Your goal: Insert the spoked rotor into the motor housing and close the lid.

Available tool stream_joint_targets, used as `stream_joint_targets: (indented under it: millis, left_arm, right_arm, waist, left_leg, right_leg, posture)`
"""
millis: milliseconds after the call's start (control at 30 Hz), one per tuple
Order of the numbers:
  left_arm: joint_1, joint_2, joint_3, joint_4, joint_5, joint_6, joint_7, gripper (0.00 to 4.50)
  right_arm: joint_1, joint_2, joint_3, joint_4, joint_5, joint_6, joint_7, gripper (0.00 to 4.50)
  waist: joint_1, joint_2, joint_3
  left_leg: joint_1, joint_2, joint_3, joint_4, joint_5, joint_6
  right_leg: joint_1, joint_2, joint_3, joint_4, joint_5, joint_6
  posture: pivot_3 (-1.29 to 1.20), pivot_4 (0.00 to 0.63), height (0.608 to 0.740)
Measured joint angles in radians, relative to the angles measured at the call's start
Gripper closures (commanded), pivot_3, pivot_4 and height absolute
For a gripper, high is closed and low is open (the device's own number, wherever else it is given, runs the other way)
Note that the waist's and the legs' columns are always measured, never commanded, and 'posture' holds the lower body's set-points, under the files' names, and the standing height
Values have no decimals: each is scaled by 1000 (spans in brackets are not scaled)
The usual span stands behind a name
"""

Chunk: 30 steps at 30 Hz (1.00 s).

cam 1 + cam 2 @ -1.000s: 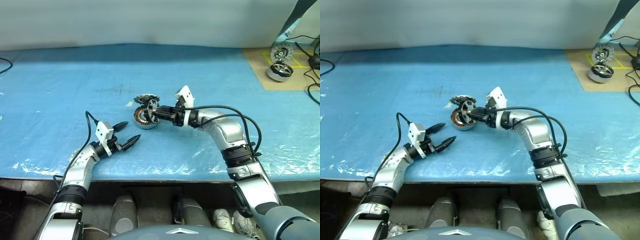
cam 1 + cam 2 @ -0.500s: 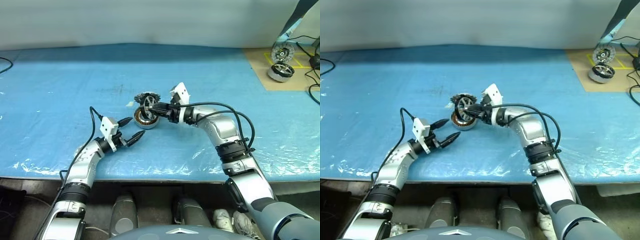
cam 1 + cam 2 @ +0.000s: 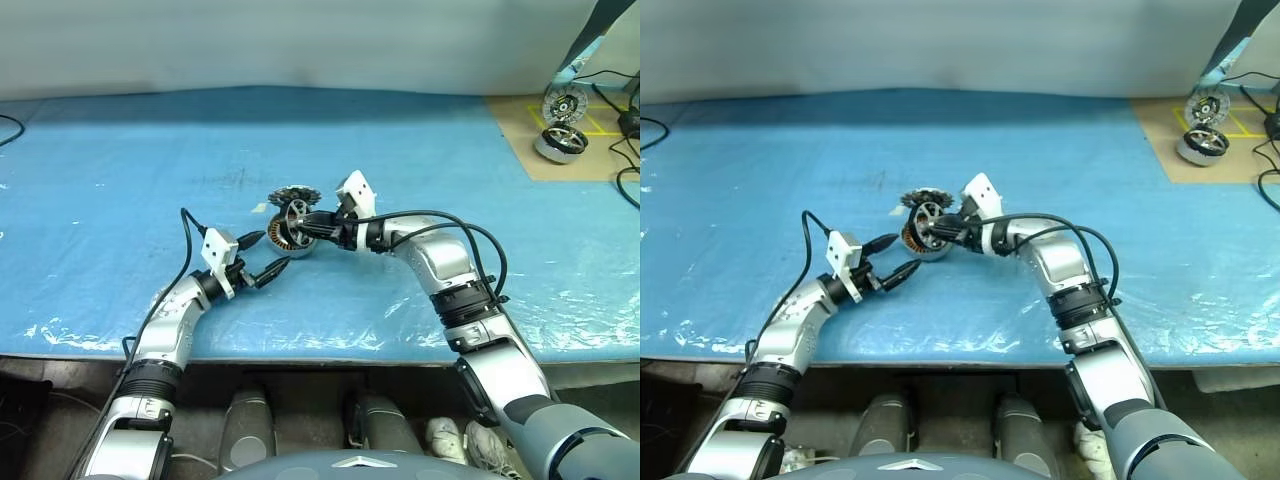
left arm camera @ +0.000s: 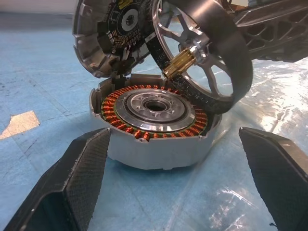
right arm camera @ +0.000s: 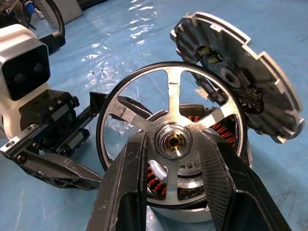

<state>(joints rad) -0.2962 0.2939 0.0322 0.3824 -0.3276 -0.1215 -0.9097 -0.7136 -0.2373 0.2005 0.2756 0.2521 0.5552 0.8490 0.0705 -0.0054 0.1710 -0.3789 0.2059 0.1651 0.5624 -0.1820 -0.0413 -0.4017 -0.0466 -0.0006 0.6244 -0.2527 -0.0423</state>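
The spoked rotor sits at a slant at the motor housing's rim (image 4: 216, 114). Next, my right gripper opens, then presses the rotor's hub (image 5: 173, 142) down with closed fingers before it shuts the lid.
The motor housing (image 3: 289, 241) sits on the blue table cover, its copper windings (image 4: 120, 102) facing up. The lid (image 3: 293, 195), a toothed grey disc (image 5: 250, 86), stands open at the housing's far edge. My right gripper (image 3: 303, 221) is shut on the hub of the spoked rotor (image 5: 173, 98), with its fingers (image 5: 132, 178) on either side. It holds the rotor (image 4: 204, 45) tilted just above the housing's rim. My left gripper (image 3: 268, 253) is open, level with the table, just to the near left of the housing. Its fingers (image 4: 79, 161) flank the housing without touching it.
A brown board (image 3: 520, 130) at the far right carries another motor, its lid standing open (image 3: 562, 103), with cables beside it. A small pale scrap (image 3: 259, 208) lies left of the lid. The table's front edge (image 3: 320, 352) runs close below both arms.
My left gripper has moved up and to the right, closer to the housing, still open. The right gripper keeps its hold on the rotor and has rolled slightly.
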Motion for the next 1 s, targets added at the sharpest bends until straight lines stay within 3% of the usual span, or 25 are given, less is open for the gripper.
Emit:
stream_joint_targets:
  millis: [467, 1000]
  left_arm:
    - [9, -14, -5, -23, 2, 15, 21, 0]
    - [28, -1, -6, -40, -1, 16, -2, 0]
  right_arm:
    - [-46, -26, 12, -63, -23, 16, 25, 3216]
    - [-38, -34, 86, 23, -125, -120, 31, 3216]
  waist:
    - [0, 0, 0]
    - [-1, 0, 0]
  left_leg:
    - [0, 0, 0, 0, 0, 0]
    - [0, 0, 0, 1, 0, 0]
  right_leg:
    - [0, 0, 0, 0, 0, 0]
    - [0, 0, 0, 2, 0, 0]
  posture:
    - [0, 150, 740]
    - [0, 150, 740]
